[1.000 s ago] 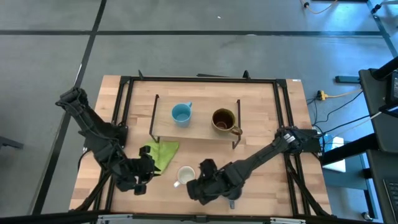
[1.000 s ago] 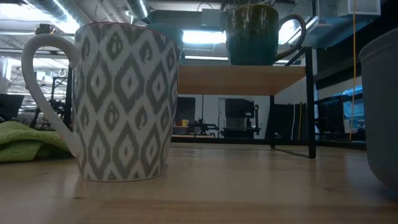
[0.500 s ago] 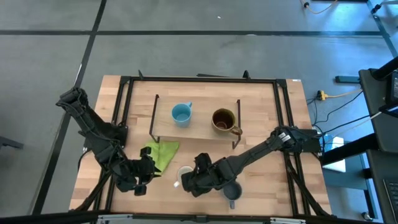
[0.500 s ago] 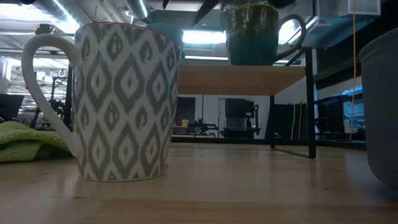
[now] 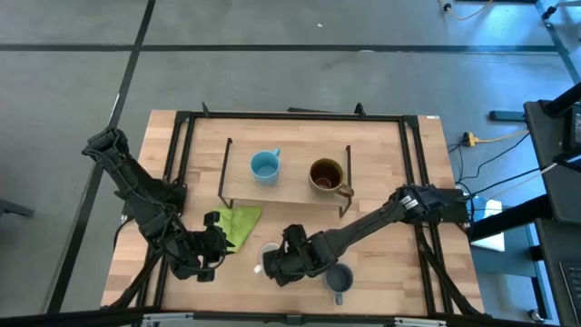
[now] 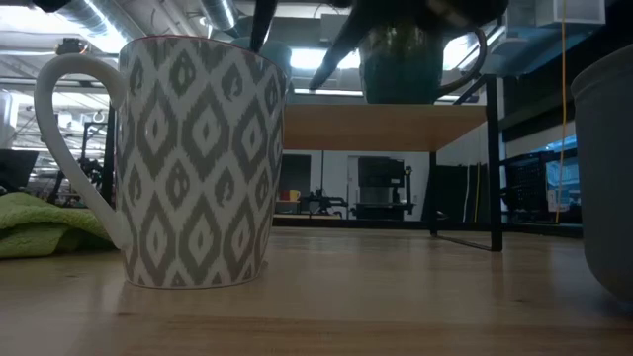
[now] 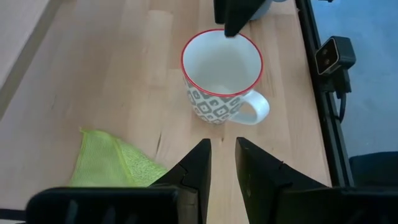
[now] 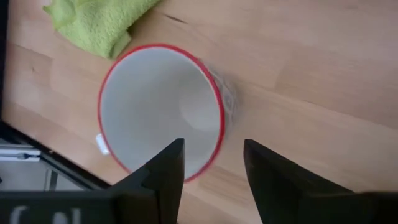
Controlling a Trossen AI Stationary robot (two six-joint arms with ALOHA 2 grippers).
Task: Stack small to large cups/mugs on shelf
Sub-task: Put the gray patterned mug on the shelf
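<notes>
I should keep lowering my right gripper, whose open fingers straddle the white mug's red rim, one over its hollow, until they are on both sides of the mug's wall, and then close them.
A white patterned mug with a red rim stands upright on the tabletop near its front edge. My right gripper is open just above it. One finger is over the mug's hollow and the other outside its wall; I see no touch. The fingers show above the rim in the low view. A grey-blue mug stands to the white mug's right. A light blue mug and a brown mug stand on the shelf. My left gripper waits to the left, its fingers a narrow gap apart and empty.
A green cloth lies crumpled between my left gripper and the white mug. The shelf's black wire ends stand behind the mugs. A black frame runs along the table's sides. There is bare wood between the shelf and the front mugs.
My right gripper has gone from beside the grey-blue mug toward the table's left, over the white mug, and has come down so its fingers now show at the rim in the low view. The grey-blue mug is uncovered. Neither mug has moved.
</notes>
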